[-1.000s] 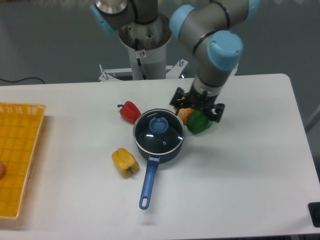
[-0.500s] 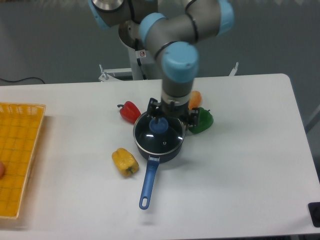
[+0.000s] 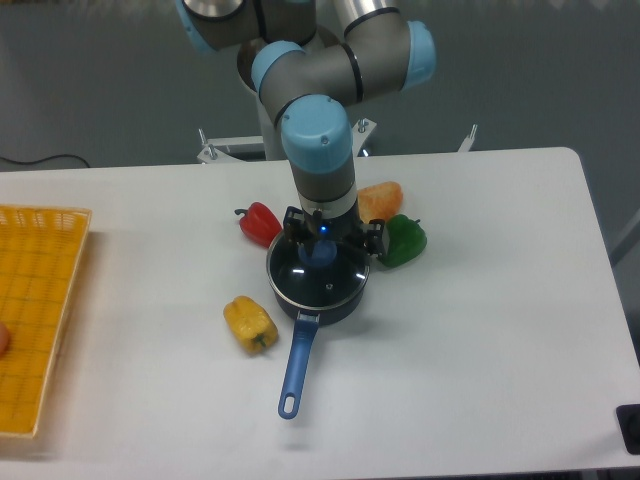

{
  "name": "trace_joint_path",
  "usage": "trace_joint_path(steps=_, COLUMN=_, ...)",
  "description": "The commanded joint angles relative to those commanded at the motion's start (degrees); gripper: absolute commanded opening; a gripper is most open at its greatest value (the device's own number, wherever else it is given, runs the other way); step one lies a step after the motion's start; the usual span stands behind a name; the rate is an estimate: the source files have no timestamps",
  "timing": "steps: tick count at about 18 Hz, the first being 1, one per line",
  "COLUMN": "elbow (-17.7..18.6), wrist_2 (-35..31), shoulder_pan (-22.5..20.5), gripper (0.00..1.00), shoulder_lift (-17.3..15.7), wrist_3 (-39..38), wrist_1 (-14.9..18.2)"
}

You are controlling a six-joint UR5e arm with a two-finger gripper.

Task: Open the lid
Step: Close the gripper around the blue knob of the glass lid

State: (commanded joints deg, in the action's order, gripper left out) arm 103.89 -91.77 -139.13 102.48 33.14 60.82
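The glass lid [image 3: 318, 268] lets an even dark inside [image 3: 340, 285] show through, so the saucepan should be empty when I lift the lid off.
The round glass lid [image 3: 326, 285] with a metal rim sits shut on the dark blue saucepan [image 3: 299, 364] in the middle of the table. Its blue knob [image 3: 321, 253] shows just under my wrist. My gripper [image 3: 333, 237] hangs straight down over the lid's centre. Its fingers [image 3: 291, 224] stand spread on either side of the knob, apart from it. The gripper is open and holds nothing.
A red pepper [image 3: 260, 222] lies left of the pan, an orange pepper [image 3: 380, 198] and a green pepper [image 3: 402, 240] to its right, and a yellow pepper [image 3: 249, 323] at front left. A yellow basket [image 3: 35, 320] stands at the table's left edge.
My arm has swung left from above the green and orange peppers to over the lid, and the gripper has come down around the knob. The lid and pan have not moved.
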Motion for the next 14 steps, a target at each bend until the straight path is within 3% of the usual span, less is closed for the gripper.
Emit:
trace_joint_path(steps=3, elbow=0.0, wrist_2=2.64, shoulder_pan=-0.53, gripper=1.0, shoulder_lift=-0.09, wrist_3=-0.09, wrist_1=0.53)
trace_joint_path(steps=14, elbow=0.35, wrist_2=2.38, shoulder_pan=0.08, gripper=1.0, shoulder_lift=-0.18, wrist_3=0.26, wrist_1=0.79)
